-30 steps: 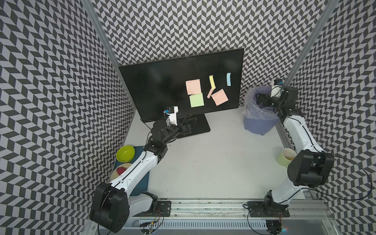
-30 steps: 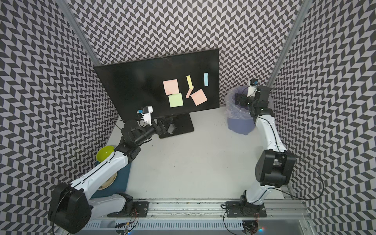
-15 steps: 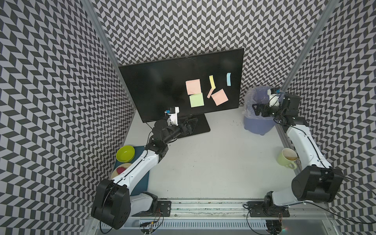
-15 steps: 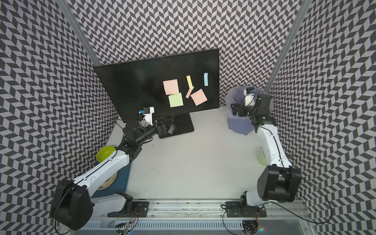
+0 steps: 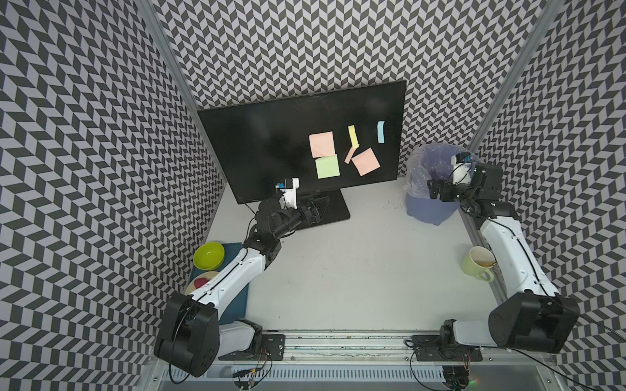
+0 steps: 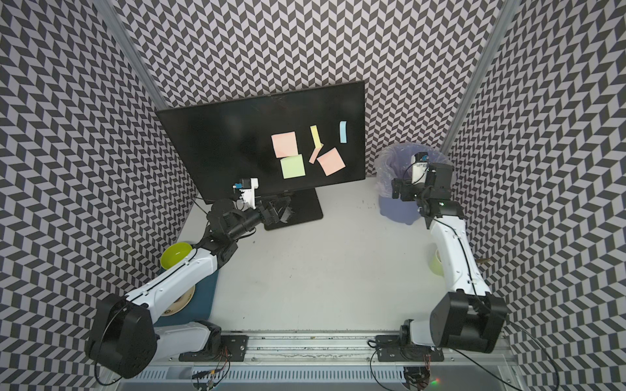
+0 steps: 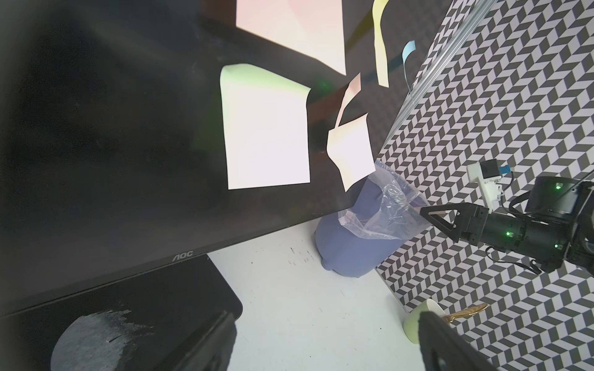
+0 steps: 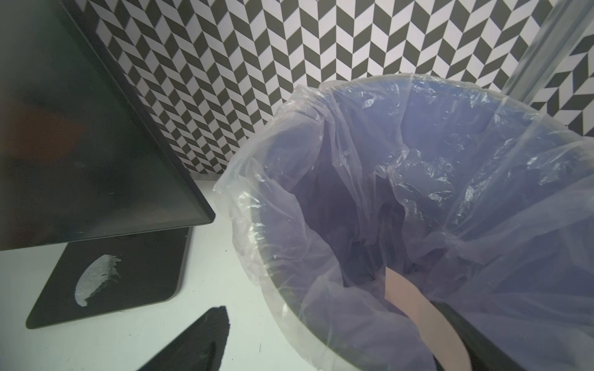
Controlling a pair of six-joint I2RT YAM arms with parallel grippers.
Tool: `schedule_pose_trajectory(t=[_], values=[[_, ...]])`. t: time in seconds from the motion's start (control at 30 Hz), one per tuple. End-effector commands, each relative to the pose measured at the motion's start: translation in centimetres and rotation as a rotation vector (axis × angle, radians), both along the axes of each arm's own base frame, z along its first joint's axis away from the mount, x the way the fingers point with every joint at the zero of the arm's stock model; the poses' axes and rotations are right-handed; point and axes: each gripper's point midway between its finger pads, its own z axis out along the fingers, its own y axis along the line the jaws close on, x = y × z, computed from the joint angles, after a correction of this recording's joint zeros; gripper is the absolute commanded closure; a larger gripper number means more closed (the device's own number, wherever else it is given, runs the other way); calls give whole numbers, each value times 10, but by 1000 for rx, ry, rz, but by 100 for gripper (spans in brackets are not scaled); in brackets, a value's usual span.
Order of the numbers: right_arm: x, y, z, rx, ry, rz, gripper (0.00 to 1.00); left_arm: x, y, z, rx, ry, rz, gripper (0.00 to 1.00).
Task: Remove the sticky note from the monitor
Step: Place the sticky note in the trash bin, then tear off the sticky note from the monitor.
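The pink note (image 8: 427,314) sticks to the right gripper's open finger, so the right gripper should move away from the bin and meet the green note (image 5: 328,166) that the left gripper will peel.
The monitor (image 5: 271,152) stands at the back with several sticky notes on its screen: a pink one (image 5: 321,144), a green one (image 5: 327,167), an orange one (image 5: 366,161), and thin yellow (image 5: 353,136) and blue (image 5: 380,131) strips. My left gripper (image 5: 316,206) hovers open and empty over the monitor's base plate (image 7: 154,308); in its wrist view, the left gripper (image 7: 328,321) faces the green note (image 7: 266,135). My right gripper (image 8: 334,321) is open at the bin's rim. A pink note (image 8: 414,308) clings to one of its fingers (image 8: 475,337) inside the bin.
The blue bin (image 5: 426,206) with a clear liner (image 8: 257,225) stands right of the monitor. A pale green mug (image 5: 477,264) sits by the right arm. A green bowl (image 5: 209,255) and a plate (image 5: 200,282) rest on a blue tray (image 5: 237,301) at the left.
My right gripper has drawn back from above the bin toward its front rim, and the right arm has dropped lower. The left arm has barely moved.
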Motion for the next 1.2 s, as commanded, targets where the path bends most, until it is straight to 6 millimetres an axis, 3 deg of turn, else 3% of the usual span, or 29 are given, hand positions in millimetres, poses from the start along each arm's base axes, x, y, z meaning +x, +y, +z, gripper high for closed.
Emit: schedule_pose_trajectory(t=[0.0,0.2,0.37,0.5,0.7,0.93,1.17], values=[[-10,-13,14,-59,-29,-74,1,3,-2,7,-11,-23,-9,6],[-22,-38,19,-141,-22,-201,1,9,-1,10,-6,-25,3,6],[-19,-38,45,-121,-106,-209,1,14,4,19,-9,-35,27,6],[-12,-8,72,-27,-192,-63,1,17,9,25,-13,-47,48,6],[-7,51,89,168,-246,248,1,22,13,31,-20,-53,59,6],[2,69,92,241,-239,361,1,27,20,32,-24,-53,69,7],[-18,112,104,314,-266,540,1,38,21,33,-90,-58,86,9]])
